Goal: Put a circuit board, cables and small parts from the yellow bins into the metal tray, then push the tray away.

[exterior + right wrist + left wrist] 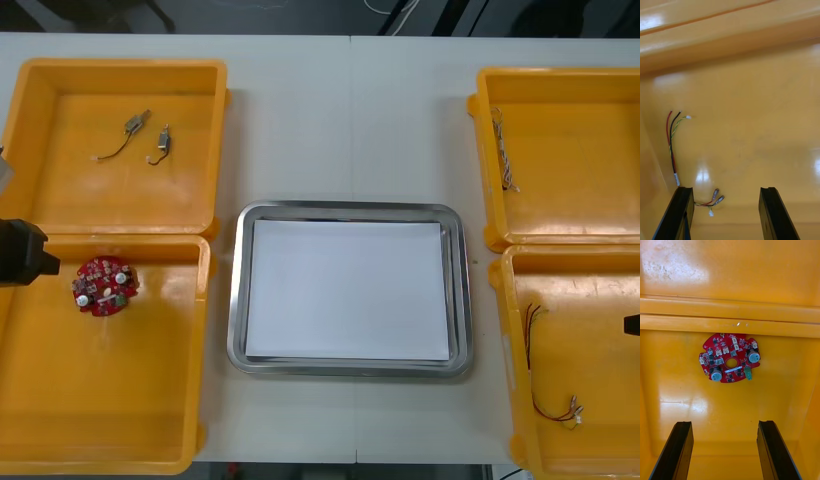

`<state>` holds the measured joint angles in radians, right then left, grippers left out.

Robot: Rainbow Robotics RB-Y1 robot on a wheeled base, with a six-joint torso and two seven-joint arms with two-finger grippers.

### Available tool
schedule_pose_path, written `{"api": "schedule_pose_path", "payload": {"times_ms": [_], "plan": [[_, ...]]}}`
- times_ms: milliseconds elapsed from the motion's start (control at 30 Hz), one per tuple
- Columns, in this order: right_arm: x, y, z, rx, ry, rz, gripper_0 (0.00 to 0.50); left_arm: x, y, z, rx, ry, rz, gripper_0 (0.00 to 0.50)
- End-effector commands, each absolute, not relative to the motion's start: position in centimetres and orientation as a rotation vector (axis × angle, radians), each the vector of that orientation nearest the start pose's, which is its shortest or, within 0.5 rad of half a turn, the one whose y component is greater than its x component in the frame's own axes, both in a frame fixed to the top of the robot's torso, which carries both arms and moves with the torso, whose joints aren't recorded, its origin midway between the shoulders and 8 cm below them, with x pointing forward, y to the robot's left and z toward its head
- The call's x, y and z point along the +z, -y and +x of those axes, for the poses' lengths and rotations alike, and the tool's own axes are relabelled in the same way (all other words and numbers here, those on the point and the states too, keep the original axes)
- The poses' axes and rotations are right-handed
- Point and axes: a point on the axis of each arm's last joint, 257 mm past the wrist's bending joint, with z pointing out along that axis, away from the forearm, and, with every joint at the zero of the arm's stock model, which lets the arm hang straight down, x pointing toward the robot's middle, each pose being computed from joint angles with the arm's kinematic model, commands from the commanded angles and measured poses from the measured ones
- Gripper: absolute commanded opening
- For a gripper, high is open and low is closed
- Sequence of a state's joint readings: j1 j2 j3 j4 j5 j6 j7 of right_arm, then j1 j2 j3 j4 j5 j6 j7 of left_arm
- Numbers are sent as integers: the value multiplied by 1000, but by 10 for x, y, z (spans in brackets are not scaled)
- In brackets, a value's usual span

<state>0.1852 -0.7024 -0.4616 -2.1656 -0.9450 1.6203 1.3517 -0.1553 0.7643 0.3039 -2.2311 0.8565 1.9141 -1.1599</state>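
Observation:
The green connector is fixed to the edge of the red circuit board, so the whole board will come along stiffly when I lift the connector.
A round red circuit board lies in the near left yellow bin. My left gripper hangs open over that bin, the board a short way beyond its fingertips and apart from them; in the front view it shows at the left edge. My right gripper stands open low over the near right bin. A red and yellow cable with a black strand lies beside its left finger, the connector ends between the fingers. The metal tray, white inside, sits in the middle.
The far left bin holds two small metal parts with short leads. A twisted blue and white cable lies along the left wall of the far right bin. Bare table shows beyond the tray.

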Motion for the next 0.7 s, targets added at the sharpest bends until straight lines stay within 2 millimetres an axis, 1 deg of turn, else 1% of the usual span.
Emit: {"api": "schedule_pose_path", "payload": {"times_ms": [33, 300, 367, 467, 600, 700], "plan": [[-253, 414, 317, 162, -2617, 297, 500, -174, -359, 366, -31, -2676, -198, 500], [-290, 416, 304, 81, -2640, 323, 500, -179, -351, 382, -53, -2612, -259, 500], [-300, 409, 301, 111, -2656, 384, 500, -180, -348, 389, -74, -2580, -280, 500], [-307, 399, 300, 153, -2657, 442, 500, -182, -345, 395, -99, -2548, -304, 500], [-312, 389, 299, 191, -2653, 469, 500, -185, -343, 401, -130, -2506, -314, 500], [-319, 381, 297, 210, -2663, 476, 500, -191, -342, 404, -159, -2473, -334, 500]]}}
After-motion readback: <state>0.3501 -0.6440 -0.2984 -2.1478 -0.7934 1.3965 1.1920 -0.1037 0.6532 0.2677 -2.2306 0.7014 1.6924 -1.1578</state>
